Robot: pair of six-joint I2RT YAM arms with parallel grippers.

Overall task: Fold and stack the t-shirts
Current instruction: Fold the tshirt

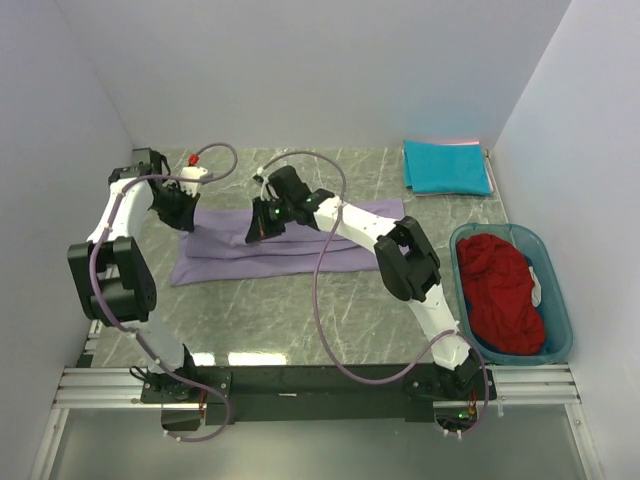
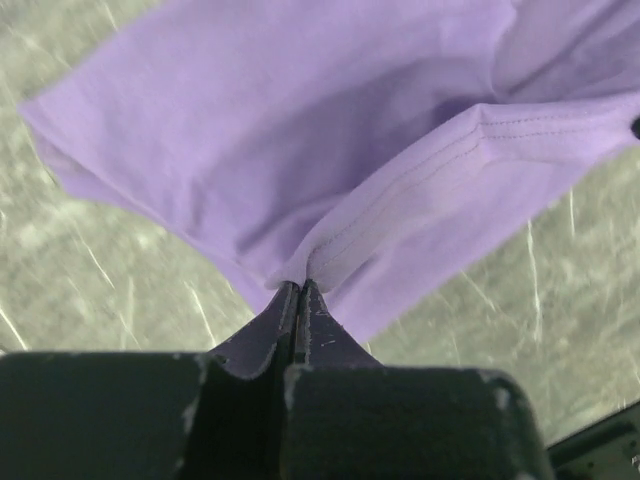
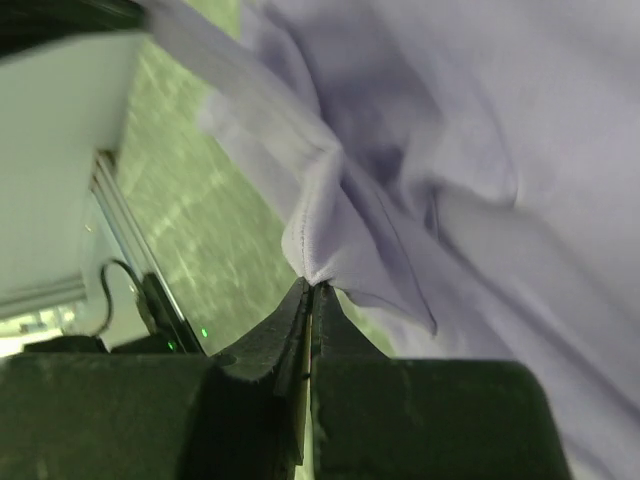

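The t-shirt's hemmed edge kinks (image 2: pixel 482 120) toward the bunched fold in my right gripper, so my right gripper should pull its end away from my left gripper to make the hemmed edge straight before laying it flat.
The lavender t-shirt (image 1: pixel 285 250) lies folded into a long band across the middle of the marble table. My left gripper (image 1: pixel 184 216) is at its left end, shut on a hemmed edge of the lavender t-shirt (image 2: pixel 420 190), with the left gripper (image 2: pixel 300 288) tips pinching the fabric. My right gripper (image 1: pixel 262 228) is over the shirt's left half, midway between its front and back edges, shut on a bunched fold of the lavender t-shirt (image 3: pixel 480 150) at the right gripper (image 3: pixel 312 288) tips. A folded teal t-shirt (image 1: pixel 446 166) lies at the back right. A dark red t-shirt (image 1: pixel 505 291) sits crumpled in the bin.
A translucent teal plastic bin (image 1: pixel 556 290) stands at the right edge, against the right wall. White walls close the table on the left, back and right. The arm bases sit on the black rail (image 1: pixel 320 385) at the near edge.
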